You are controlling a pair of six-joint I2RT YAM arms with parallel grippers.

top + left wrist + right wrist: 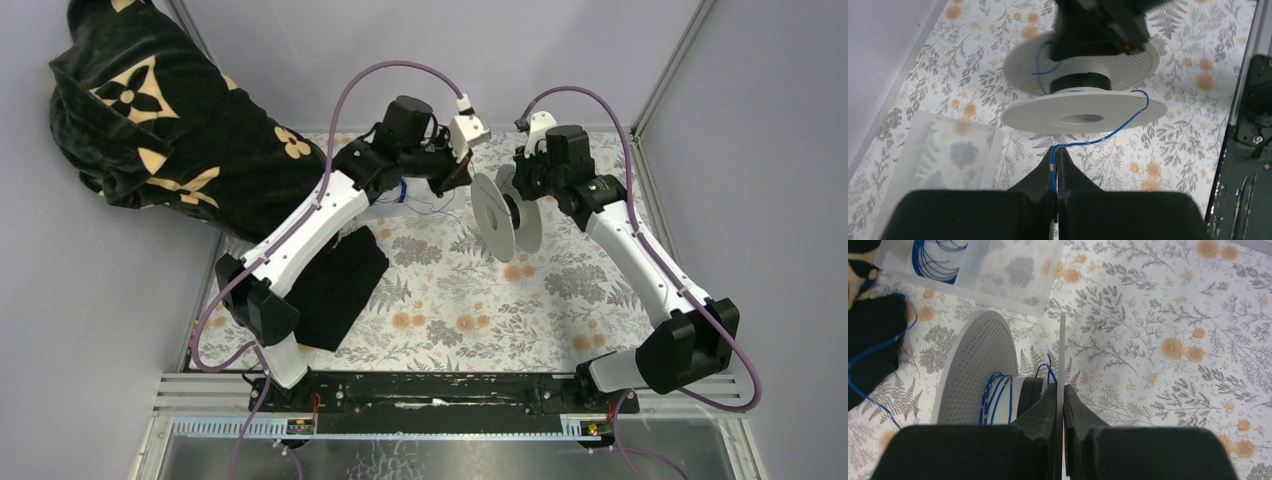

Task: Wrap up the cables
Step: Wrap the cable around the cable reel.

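Note:
The spool hangs lower [493, 218] than the robot's left gripper, so the right gripper should lift the spool while the left gripper brings the blue cable [1098, 141] down below the spool.
A white spool [505, 215] hangs above the floral table between both arms. My right gripper [1060, 387] is shut on the spool's thin near flange [1062, 350]; the perforated far flange [978, 365] stands to its left. A few turns of blue cable [995, 395] lie on the core. My left gripper [1057, 150] is shut on a strand of the blue cable [1108, 136], which runs up over the rim of the flange [1083, 107] towards the core. In the top view the left gripper [462, 172] sits just left of the spool.
A clear plastic tray [1013, 290] with more blue cable coils [930, 260] lies to the left of the spool. A black cloth [340, 280] lies on the table's left side. A black patterned garment [150, 110] is heaped at the back left. A metal rail [430, 390] runs along the near edge.

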